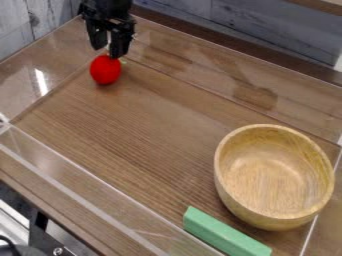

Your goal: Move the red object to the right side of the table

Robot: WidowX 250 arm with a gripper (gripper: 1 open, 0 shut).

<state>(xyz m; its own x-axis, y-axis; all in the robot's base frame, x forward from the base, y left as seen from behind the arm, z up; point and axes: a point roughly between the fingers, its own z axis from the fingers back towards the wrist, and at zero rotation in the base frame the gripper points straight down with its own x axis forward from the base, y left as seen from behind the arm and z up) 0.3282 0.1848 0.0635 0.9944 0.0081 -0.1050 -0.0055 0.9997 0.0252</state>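
Note:
The red object is in front of my gripper's narrow finger gap [110, 52], so my gripper should open and move over the red object [106, 69] before it closes and lifts.
The red object [106, 70], a small round toy fruit, rests on the table [174, 110] at the far left. My gripper [110, 50] hangs just behind and above it, and no finger touches it. The two dark fingers [122, 45] point down with a narrow gap between them and nothing in that gap, so the gripper is open.
A large wooden bowl [225, 165] stands at the near right. A flat green block [225, 232] lies in front of it by the front edge. Low clear acrylic walls [94, 172] run along the table's edges.

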